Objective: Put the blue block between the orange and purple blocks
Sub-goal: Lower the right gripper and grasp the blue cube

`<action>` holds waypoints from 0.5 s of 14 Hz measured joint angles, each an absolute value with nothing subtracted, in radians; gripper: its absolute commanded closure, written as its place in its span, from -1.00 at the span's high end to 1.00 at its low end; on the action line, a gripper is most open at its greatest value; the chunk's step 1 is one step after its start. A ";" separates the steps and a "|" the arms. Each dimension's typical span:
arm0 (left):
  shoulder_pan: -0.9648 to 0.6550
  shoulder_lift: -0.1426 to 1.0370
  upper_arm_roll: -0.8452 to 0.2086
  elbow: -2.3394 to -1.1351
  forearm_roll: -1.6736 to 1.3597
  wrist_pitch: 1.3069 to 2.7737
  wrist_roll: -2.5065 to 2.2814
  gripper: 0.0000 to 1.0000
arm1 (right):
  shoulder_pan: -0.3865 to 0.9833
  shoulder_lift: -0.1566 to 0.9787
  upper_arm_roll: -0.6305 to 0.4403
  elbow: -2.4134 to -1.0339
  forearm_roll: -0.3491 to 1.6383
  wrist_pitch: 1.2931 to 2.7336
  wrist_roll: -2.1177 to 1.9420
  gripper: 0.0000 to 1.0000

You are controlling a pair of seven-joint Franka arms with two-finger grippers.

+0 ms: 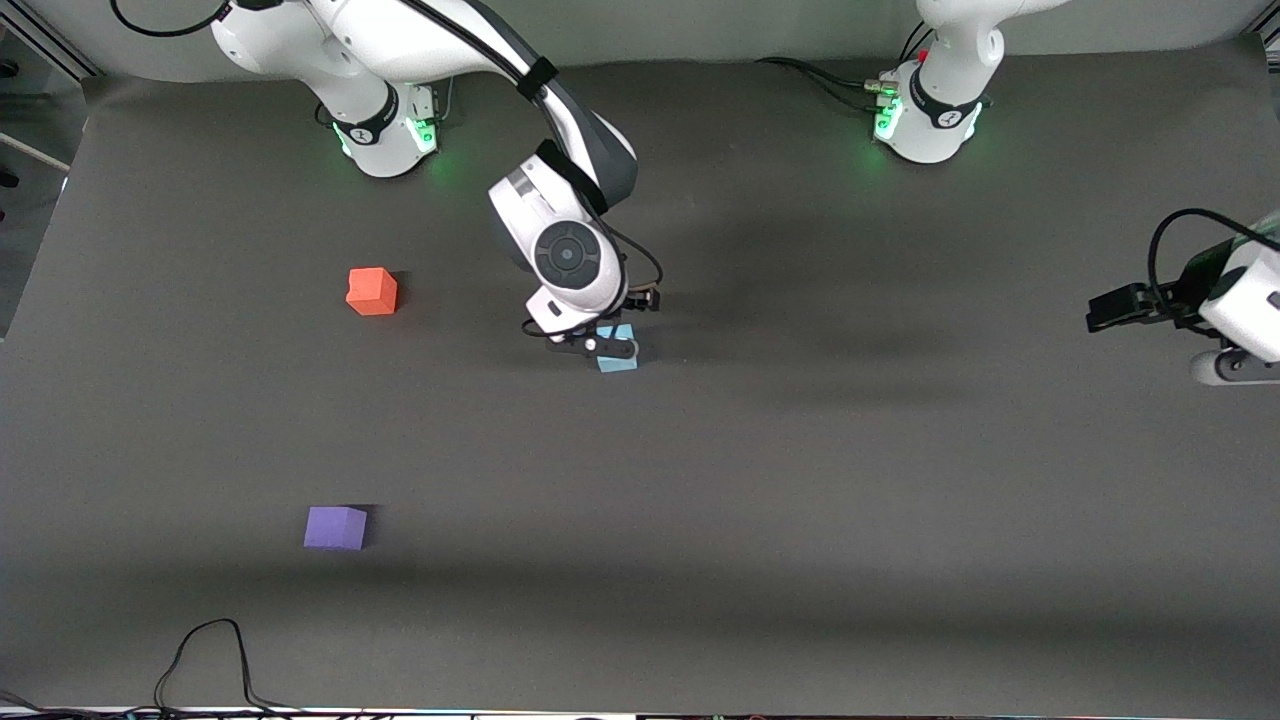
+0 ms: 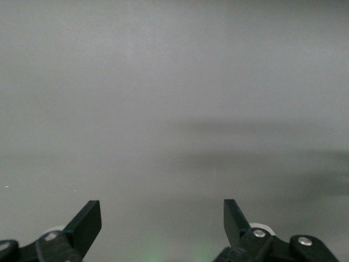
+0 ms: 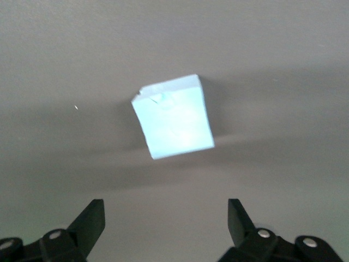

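Note:
I keep lowering my right gripper's open fingers toward the blue block (image 3: 173, 119), free and centred ahead of them, until they straddle its sides (image 3: 206, 117), then close them.
The light blue block (image 1: 619, 360) lies on the dark mat near the table's middle, partly hidden by my right gripper (image 1: 598, 345), which hovers just over it. In the right wrist view the blue block (image 3: 173, 117) sits on the mat ahead of the right gripper (image 3: 166, 210), whose fingers are open and empty, not around the block. The orange block (image 1: 372, 291) lies toward the right arm's end. The purple block (image 1: 335, 528) lies nearer to the front camera than the orange one. My left gripper (image 1: 1110, 308) waits at the left arm's end, open and empty (image 2: 162, 210).
A black cable (image 1: 210, 650) loops on the mat at the edge nearest the front camera. The two arm bases (image 1: 385, 135) (image 1: 930, 120) stand along the table's robot side. The left wrist view shows only bare mat.

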State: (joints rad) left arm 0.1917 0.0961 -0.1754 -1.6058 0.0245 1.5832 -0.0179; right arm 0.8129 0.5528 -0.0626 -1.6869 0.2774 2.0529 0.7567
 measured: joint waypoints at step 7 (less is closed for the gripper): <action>0.004 0.036 -0.004 -1.617 0.024 1.580 -0.008 1.00 | 0.832 0.624 -0.069 -1.686 0.147 2.161 0.726 1.00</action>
